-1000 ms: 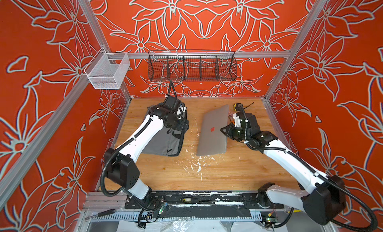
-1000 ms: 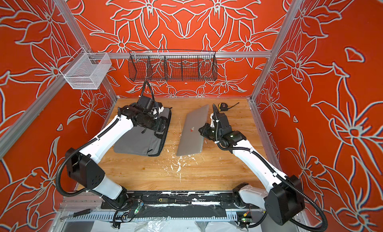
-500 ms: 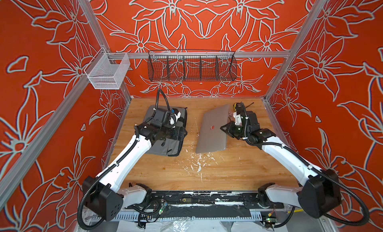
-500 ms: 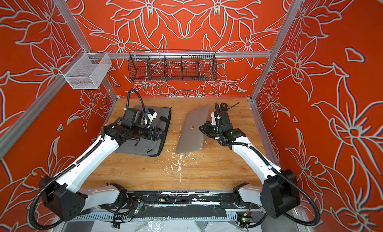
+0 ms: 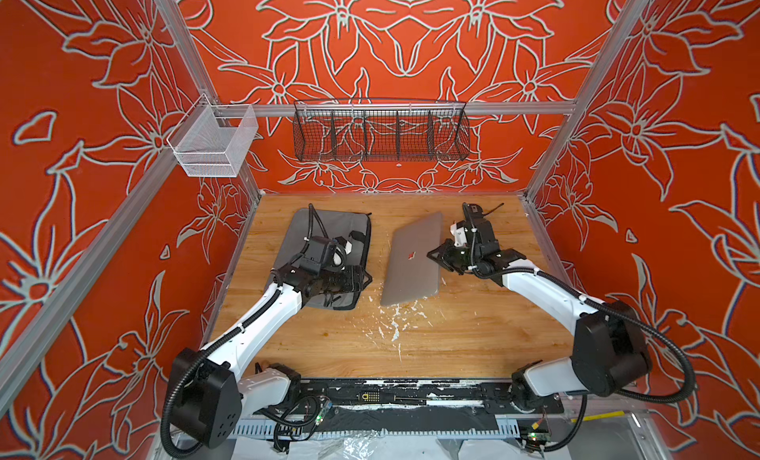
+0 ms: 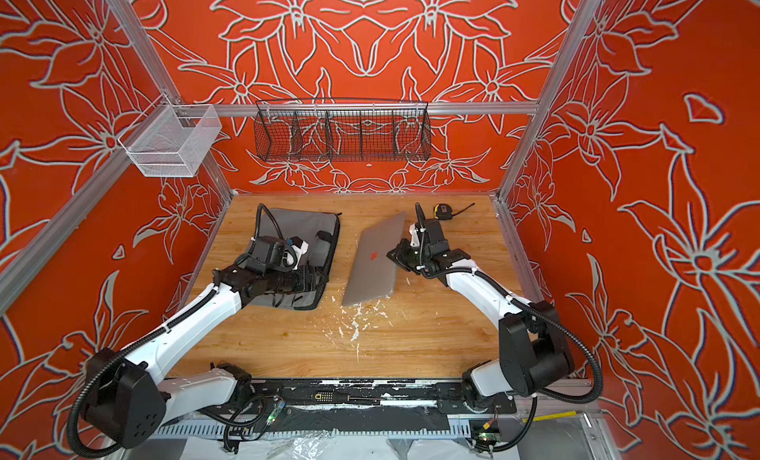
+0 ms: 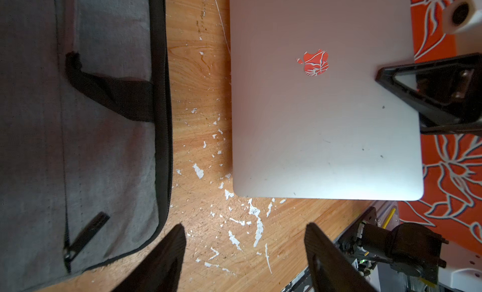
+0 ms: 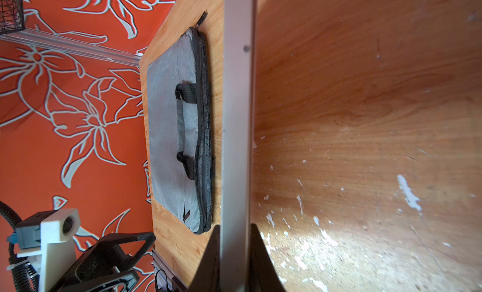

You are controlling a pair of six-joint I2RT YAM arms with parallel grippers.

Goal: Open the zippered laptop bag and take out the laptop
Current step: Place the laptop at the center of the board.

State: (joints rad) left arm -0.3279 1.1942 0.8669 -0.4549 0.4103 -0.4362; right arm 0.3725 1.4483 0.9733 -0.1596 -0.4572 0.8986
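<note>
My right gripper should let down the laptop's raised edge (image 5: 441, 232) next until the silver laptop lies flat, because it is clear of the grey bag above open wood.
The grey zippered laptop bag (image 5: 325, 227) (image 6: 304, 227) lies flat at the table's left, partly under my left arm. The silver laptop (image 5: 411, 264) (image 6: 372, 264) is outside it, to its right, tilted with its right long edge raised. My right gripper (image 5: 438, 258) (image 8: 236, 230) is shut on that raised edge, the laptop (image 8: 237, 121) showing edge-on between the fingers. My left gripper (image 5: 364, 279) (image 7: 245, 230) is open and holds nothing, over the wood between the bag (image 7: 104, 147) and the laptop (image 7: 320, 121), near the bag's front right corner.
White paint flecks (image 5: 395, 318) mark the wood in front of the laptop. A tape measure (image 6: 443, 210) lies at the back right. A black wire basket (image 5: 380, 131) and a white mesh basket (image 5: 214, 143) hang on the frame rails above the back.
My left arm has pulled back from the bag's far part toward its front right corner, its jaws narrowing a little. The right gripper keeps the laptop tilted and has moved it a little left, toward the bag.
</note>
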